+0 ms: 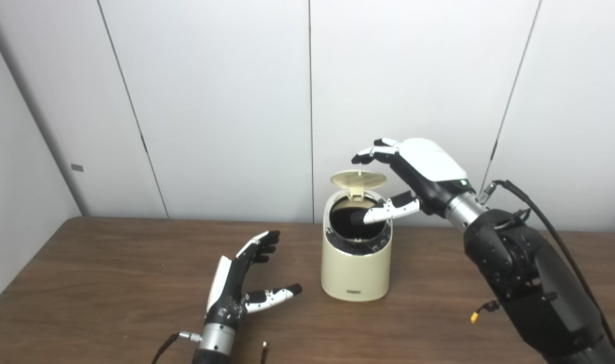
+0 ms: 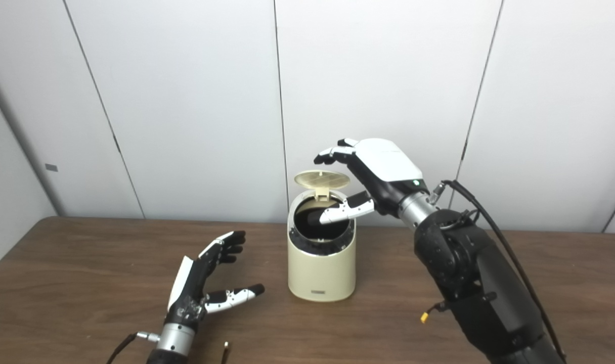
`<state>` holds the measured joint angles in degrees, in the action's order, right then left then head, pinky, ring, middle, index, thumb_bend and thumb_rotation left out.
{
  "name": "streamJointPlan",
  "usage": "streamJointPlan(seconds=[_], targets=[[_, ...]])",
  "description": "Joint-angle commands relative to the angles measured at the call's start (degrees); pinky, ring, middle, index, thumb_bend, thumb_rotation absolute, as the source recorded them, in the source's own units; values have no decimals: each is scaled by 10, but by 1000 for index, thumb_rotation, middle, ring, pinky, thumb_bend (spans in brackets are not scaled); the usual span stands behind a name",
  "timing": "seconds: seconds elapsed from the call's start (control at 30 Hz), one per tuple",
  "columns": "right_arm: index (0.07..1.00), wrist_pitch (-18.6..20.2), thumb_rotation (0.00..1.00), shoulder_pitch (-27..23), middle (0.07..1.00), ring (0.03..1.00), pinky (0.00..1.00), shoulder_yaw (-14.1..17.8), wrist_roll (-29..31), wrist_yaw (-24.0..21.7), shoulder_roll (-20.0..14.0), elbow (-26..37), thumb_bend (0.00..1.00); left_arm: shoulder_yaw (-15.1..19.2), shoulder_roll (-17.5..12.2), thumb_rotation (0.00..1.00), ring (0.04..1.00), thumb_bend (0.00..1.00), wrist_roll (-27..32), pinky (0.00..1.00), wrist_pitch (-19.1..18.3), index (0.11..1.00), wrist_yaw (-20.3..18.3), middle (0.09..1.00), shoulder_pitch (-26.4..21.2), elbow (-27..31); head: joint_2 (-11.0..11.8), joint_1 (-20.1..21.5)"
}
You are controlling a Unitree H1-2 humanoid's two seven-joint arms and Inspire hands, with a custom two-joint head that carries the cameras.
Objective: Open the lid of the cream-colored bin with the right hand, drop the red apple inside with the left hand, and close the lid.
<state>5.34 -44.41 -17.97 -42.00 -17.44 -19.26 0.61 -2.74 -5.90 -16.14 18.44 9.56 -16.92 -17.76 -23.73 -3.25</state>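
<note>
The raised lid point(image 1: 358, 179) is held at the bin's back by a hinge point(image 1: 356, 194), so it will swing down flush over the bin's opening when the robot pushes it.
The cream-colored bin point(image 1: 355, 268) stands on the brown table point(image 1: 110, 273) at the middle, its round lid point(image 1: 358, 178) raised upright at the back and the dark inside showing. My right hand point(image 1: 413, 177) hovers over the bin, open, fingers curled above the lid and thumb reaching across the opening. My left hand point(image 1: 242, 283) rests low over the table to the left of the bin, open and empty, fingers spread. No red apple shows in either view.
White wall panels stand close behind the table's far edge. A loose cable with a yellow connector point(image 1: 474, 317) hangs from my right forearm above the table to the right of the bin.
</note>
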Motion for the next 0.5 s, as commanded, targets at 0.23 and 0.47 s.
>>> streamJointPlan(seconds=[0.23,0.47], targets=[[717,-34,591,-11,722,889,976,-2,-14,7,-7,34,709,-1,10,59,802,748,-8,766,6,821,13,807,-2,-2,-4,-2],[714,-33,600,0,699,884,968,-6,-25,-9,-10,56,705,1,10,41,802,748,-4,767,6,820,14,808,-2,-3,-5,-1]])
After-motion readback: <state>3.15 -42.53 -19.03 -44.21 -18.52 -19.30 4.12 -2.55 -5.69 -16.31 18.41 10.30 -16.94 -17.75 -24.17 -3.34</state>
